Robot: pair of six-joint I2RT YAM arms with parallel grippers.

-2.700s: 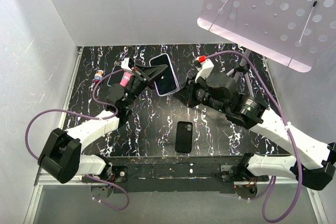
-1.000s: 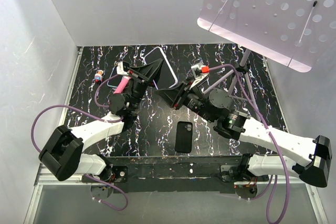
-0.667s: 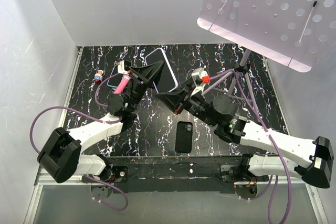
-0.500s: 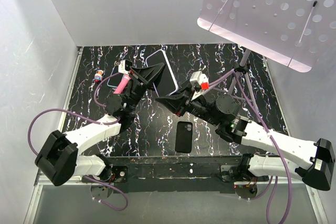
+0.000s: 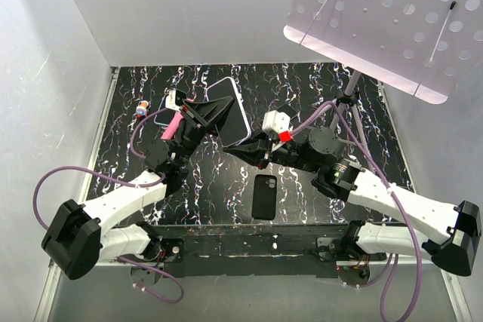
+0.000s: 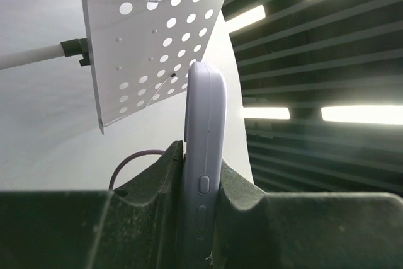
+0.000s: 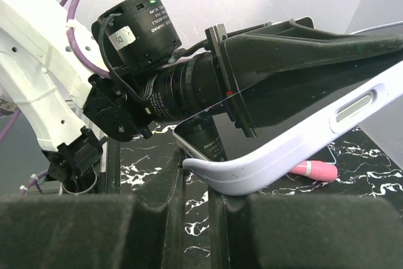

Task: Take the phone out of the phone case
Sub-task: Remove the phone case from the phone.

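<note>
The lilac case's edge point(image 7: 196, 165) is only at the ends of my right gripper's fingers. Next, my right gripper backs away and opens while my left gripper straightens the slanting phone point(image 5: 237, 120).
The phone point(image 5: 232, 115), dark-screened in a lilac case point(image 6: 204, 111), is held up off the table. My left gripper point(image 5: 213, 113) is shut on its side edge; in the left wrist view point(image 6: 202, 159) the case stands upright between the pads, side buttons showing. My right gripper point(image 5: 235, 148) is at the phone's lower corner. In the right wrist view point(image 7: 196, 171) the lilac case point(image 7: 283, 146) corner is peeled away from the bare phone point(image 7: 252, 118) corner, and its lip sits at the nearly closed fingertips.
A black phone point(image 5: 264, 195) lies on the marble table point(image 5: 317, 84) in front of the arms. A light-blue phone point(image 5: 161, 117), a pink tube point(image 5: 175, 121) and a small bottle point(image 5: 141, 108) lie at the back left. A perforated white panel on a stand point(image 5: 392, 20) overhangs the back right.
The left arm has brought the phone higher and turned its screen more towards the camera. The right gripper has swung left and now meets the phone's lower corner.
</note>
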